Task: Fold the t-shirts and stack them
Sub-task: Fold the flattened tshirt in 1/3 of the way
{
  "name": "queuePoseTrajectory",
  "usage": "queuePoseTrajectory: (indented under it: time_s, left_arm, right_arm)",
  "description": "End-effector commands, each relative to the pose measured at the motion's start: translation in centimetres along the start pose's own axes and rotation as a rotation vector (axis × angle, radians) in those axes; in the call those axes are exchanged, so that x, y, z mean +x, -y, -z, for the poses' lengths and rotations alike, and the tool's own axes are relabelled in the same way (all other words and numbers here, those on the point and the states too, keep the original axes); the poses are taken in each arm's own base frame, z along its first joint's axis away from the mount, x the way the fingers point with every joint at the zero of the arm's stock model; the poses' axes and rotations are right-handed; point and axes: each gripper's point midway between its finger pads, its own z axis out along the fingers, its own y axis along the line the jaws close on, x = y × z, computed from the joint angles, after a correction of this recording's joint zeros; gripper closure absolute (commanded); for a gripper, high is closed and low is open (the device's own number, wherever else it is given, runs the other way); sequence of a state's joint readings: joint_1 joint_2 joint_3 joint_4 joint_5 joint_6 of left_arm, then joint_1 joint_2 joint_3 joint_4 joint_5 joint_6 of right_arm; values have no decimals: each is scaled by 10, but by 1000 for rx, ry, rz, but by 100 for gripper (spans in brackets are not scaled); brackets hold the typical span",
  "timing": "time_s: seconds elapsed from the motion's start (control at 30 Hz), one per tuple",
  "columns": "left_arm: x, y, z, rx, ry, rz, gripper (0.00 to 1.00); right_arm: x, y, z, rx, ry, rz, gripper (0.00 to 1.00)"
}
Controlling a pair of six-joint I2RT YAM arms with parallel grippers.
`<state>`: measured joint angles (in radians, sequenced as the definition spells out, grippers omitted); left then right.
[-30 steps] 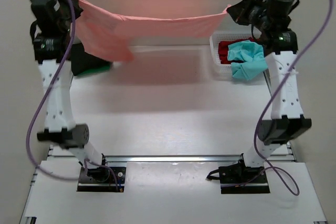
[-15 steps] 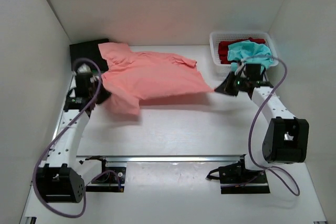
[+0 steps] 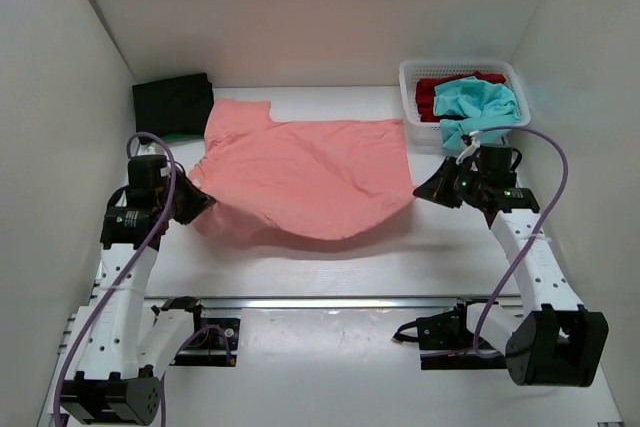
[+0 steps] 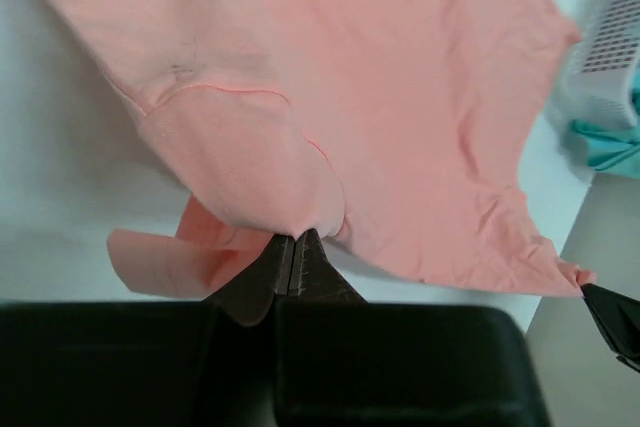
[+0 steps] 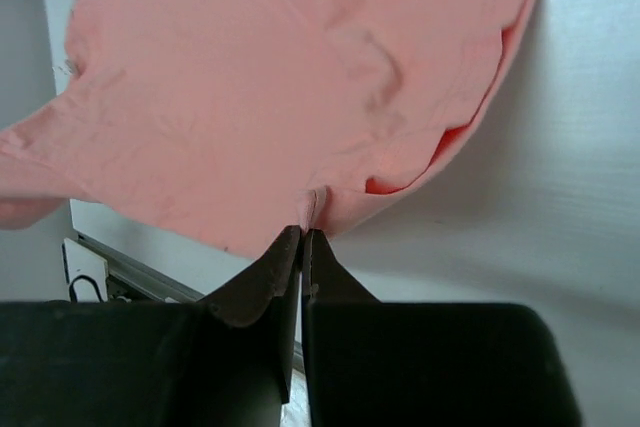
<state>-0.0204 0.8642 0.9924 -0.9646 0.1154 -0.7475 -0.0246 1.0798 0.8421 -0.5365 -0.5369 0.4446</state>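
Note:
My grippers should pull the pink t-shirt's near side [image 3: 335, 231] taut and lay the fold straight, since the side sags in a bow from left gripper to right gripper.
The salmon-pink t-shirt [image 3: 305, 172] is spread flat over the middle of the table. My left gripper [image 3: 196, 202] is shut on its left edge, low over the table; in the left wrist view the gripper [image 4: 292, 237] pinches a fold of the pink cloth [image 4: 330, 77]. My right gripper [image 3: 425, 189] is shut on the shirt's right corner; in the right wrist view the gripper [image 5: 303, 232] nips the pink cloth [image 5: 260, 77]. A black t-shirt [image 3: 172, 102] lies folded at the back left with a green edge [image 3: 180, 136] under it. Teal [image 3: 478, 103] and red [image 3: 432, 93] t-shirts lie in the basket.
The white mesh basket [image 3: 410, 107] stands at the back right, against the right wall. White walls close the table on the left, back and right. A metal rail [image 3: 330, 300] runs along the near edge between the arm bases.
Both arms have come down and toward the near side, bringing the pink shirt from stretched in the air to spread on the table. Both grippers have kept their hold.

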Motion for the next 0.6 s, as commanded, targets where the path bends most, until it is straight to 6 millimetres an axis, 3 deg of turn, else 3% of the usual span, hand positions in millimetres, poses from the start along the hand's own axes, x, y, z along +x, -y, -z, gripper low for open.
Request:
queuePoseTrajectory:
  time_s: [0.0, 0.1, 0.2, 0.43, 0.57]
  left_arm:
    - [9, -6, 5, -29, -56, -7, 100]
    - [34, -18, -5, -38, -132, 35, 100]
    - [42, -24, -1, -56, -154, 53, 100]
    - [74, -57, 21, -209, -288, 15, 100]
    - [80, -74, 26, -260, -256, 63, 100]
  right_arm:
    - [-9, -3, 8, 7, 15, 7, 100]
    - [-1, 5, 1, 28, -28, 5, 100]
    - [9, 13, 3, 62, -43, 1, 100]
    - [60, 33, 18, 163, -177, -46, 100]
    - [88, 54, 25, 223, -234, -119, 100]
